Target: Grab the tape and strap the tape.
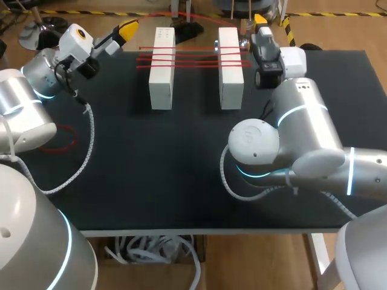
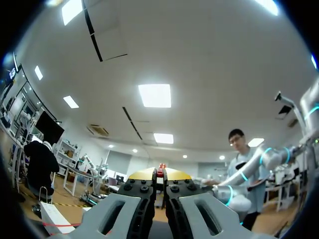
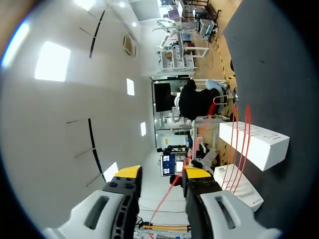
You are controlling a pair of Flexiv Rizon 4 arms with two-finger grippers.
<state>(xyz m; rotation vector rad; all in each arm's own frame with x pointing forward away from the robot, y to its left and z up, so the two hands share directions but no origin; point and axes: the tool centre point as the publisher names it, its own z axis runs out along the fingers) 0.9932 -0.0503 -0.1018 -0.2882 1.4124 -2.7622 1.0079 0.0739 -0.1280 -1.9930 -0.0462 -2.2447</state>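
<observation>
My gripper will make the red cable tie (image 1: 219, 21) bow into a wide curve when it carries the cable tie's end across, because the cable tie keeps a smooth arc (image 1: 181, 13) between my grippers.
Two white boxes, one on the left (image 1: 162, 67) and one on the right (image 1: 230, 67), stand side by side at the back of the black table. Red cable ties run across both in several strands, and another red cable tie arcs behind them between my two grippers. My left gripper (image 1: 128, 28), raised at the back left, is shut on the arcing red cable tie, which shows between its yellow tips (image 2: 160, 174). My right gripper (image 1: 260, 20) is beside the right box. Its fingers (image 3: 162, 174) stand apart, with the arcing red cable tie (image 3: 165, 199) running between them along one finger.
A loose red loop (image 1: 57, 138) lies on the table (image 1: 151, 169) at the left, partly behind my left arm. My right arm's elbow (image 1: 284, 145) hangs over the table's right half. The boxes (image 3: 254, 142) lie off to the side of my right gripper.
</observation>
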